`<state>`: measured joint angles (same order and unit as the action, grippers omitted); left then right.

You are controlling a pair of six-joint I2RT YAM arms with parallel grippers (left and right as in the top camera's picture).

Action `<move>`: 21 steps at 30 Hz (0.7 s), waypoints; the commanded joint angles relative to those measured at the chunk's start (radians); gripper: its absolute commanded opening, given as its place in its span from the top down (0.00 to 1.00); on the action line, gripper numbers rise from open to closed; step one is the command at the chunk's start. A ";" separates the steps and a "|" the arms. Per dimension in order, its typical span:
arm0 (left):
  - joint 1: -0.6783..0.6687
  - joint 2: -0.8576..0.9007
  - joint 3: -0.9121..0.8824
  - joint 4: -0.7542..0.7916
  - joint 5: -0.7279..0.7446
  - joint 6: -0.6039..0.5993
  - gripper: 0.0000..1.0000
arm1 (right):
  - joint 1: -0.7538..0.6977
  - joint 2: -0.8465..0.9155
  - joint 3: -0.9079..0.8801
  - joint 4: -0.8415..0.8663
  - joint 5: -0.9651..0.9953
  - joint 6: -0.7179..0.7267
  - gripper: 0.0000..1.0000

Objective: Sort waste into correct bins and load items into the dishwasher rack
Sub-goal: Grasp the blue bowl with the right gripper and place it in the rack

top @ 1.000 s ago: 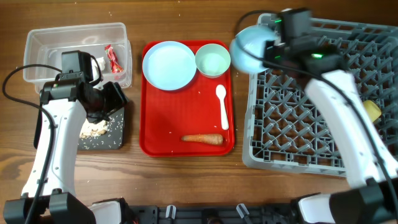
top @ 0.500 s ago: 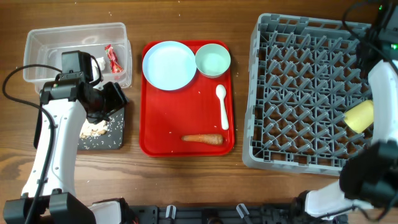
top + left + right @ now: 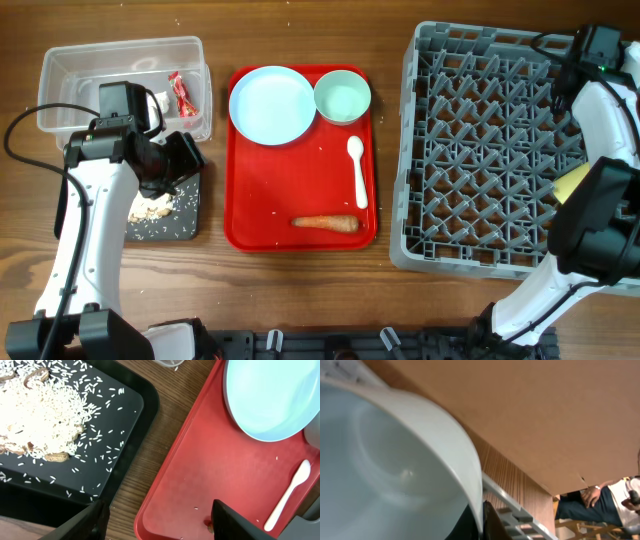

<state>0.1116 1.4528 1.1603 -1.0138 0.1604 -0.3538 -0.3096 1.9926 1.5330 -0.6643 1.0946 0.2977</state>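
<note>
The small bowl's rim (image 3: 462, 452) is in my right gripper, and the rack's pegs (image 3: 566, 145) beside the yellow cup are open. I should carry on lowering the bowl until the pegs hold it up.
My right gripper (image 3: 481, 522) is shut on the rim of the small pale blue-white bowl (image 3: 385, 470), at the far right edge of the grey dishwasher rack (image 3: 480, 150); the bowl is hidden in the overhead view. The yellow cup (image 3: 570, 185) lies in the rack. My left gripper (image 3: 160, 520) is open and empty between the black tray (image 3: 190, 215) with food scraps (image 3: 150, 208) and the red tray (image 3: 245, 225). The red tray holds the light blue plate (image 3: 272, 105), green bowl (image 3: 342, 97), spoon (image 3: 358, 170) and carrot (image 3: 325, 223). The clear tub (image 3: 60, 70) holds the candy wrapper (image 3: 182, 93) and tissue (image 3: 160, 102).
Rice grains are scattered over the black tray (image 3: 125, 420) around the scrap heap (image 3: 40, 415). A strip of bare wood separates it from the red tray (image 3: 200, 470). My right arm (image 3: 600, 100) runs down the rack's right side.
My right arm swung with the bowl from the rack's far left corner to its far right edge. The bowl left the overhead view. The left arm has not moved.
</note>
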 commanded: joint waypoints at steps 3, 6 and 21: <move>0.004 -0.013 0.005 0.002 -0.009 0.001 0.34 | 0.025 0.033 -0.009 -0.132 -0.260 0.048 0.94; 0.004 -0.013 0.005 0.003 -0.008 0.001 0.34 | 0.025 0.033 -0.009 -0.188 -0.328 0.046 0.95; 0.004 -0.013 0.005 0.002 -0.005 0.001 0.34 | 0.025 -0.209 -0.008 -0.256 -0.596 -0.037 0.38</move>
<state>0.1116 1.4528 1.1603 -1.0134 0.1608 -0.3538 -0.2852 1.9091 1.5242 -0.9390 0.6014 0.3317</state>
